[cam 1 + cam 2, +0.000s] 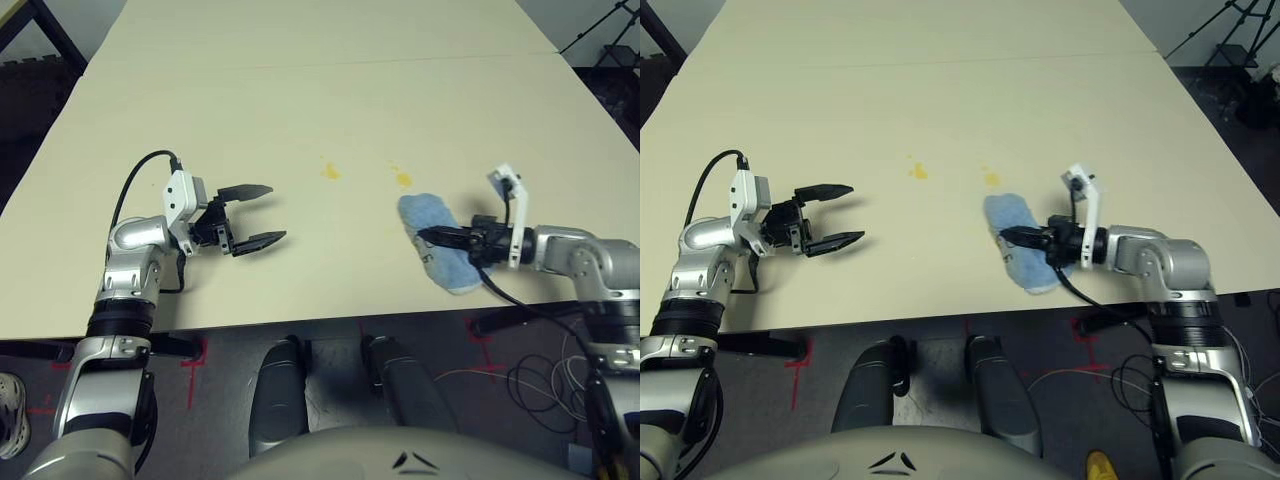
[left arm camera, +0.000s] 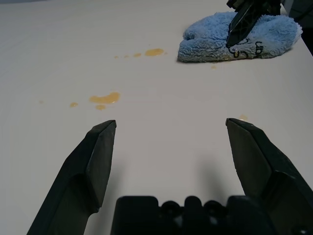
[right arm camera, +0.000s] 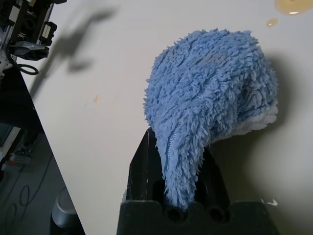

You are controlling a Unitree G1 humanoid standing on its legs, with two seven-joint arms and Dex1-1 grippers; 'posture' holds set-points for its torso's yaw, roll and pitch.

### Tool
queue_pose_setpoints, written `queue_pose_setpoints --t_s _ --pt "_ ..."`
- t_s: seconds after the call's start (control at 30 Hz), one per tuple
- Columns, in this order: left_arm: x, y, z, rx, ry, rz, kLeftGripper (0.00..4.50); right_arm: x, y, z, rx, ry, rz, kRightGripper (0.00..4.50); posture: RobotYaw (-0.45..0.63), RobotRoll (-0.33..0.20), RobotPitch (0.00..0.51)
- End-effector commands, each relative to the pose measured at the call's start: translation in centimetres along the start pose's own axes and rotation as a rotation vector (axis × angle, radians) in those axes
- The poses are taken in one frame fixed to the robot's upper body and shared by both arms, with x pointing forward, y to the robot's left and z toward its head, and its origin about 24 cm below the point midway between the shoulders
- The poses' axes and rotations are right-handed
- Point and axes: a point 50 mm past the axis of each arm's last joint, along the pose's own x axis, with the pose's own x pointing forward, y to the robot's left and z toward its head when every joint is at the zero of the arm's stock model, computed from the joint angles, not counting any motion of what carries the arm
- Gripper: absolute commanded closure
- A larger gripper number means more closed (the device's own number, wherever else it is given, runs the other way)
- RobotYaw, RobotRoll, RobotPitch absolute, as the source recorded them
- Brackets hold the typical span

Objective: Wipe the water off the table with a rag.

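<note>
The rag's far end falls short of the nearer water splotch, so my right gripper should push the rag away from the front edge and over that splotch.
The light blue rag lies bunched on the pale cream table, right of centre. My right gripper is shut on the rag, and a fold of cloth stands between its black fingers. Two small yellow-orange water splotches sit just beyond and left of the rag, the nearer one close to its far end. My left gripper hovers open over the table's left part, pointing toward the splotches with nothing between its fingers.
A thin seam crosses the table far behind the splotches. The table's front edge runs close under both forearms. Dark floor with cables lies at the lower right, and a black stand is beyond the far right corner.
</note>
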Motion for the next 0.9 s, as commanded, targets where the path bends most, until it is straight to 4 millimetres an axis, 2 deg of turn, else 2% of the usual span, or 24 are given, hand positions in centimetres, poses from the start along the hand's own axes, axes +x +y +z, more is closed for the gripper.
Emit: queue_pose_setpoints --t_s 0.03,0.27,0.43,0.63,0.8,0.9 --pt "-0.1 -0.1 0.2 0.013 0.014 -0.011 0.0 3.8 1.6 -3.1 0.095 0.128 0.086 4.34 0.16 0.0 0.212" --pt "0.1 -0.1 0.1 0.01 0.012 -0.009 0.0 5.9 3.1 -3.8 0.096 0.164 0.125 4.34 0.16 0.0 0.21" --pt "-0.2 0.0 -0.1 0.006 0.023 0.002 0.0 5.7 3.1 -3.7 0.086 0.174 0.113 4.34 0.16 0.0 0.209" --pt "-0.6 0.0 -0.2 0.006 0.037 0.007 0.0 3.3 1.5 -2.9 0.068 0.176 0.033 4.34 0.16 0.0 0.21" --pt "-0.7 0.0 -0.3 0.005 0.04 0.009 0.0 0.0 -0.1 -2.0 0.047 0.177 -0.044 4.34 0.15 0.0 0.209" --pt "-0.7 0.0 -0.3 0.003 0.042 0.009 0.0 -2.8 -1.2 -1.1 0.024 0.181 -0.107 4.35 0.15 0.0 0.209"
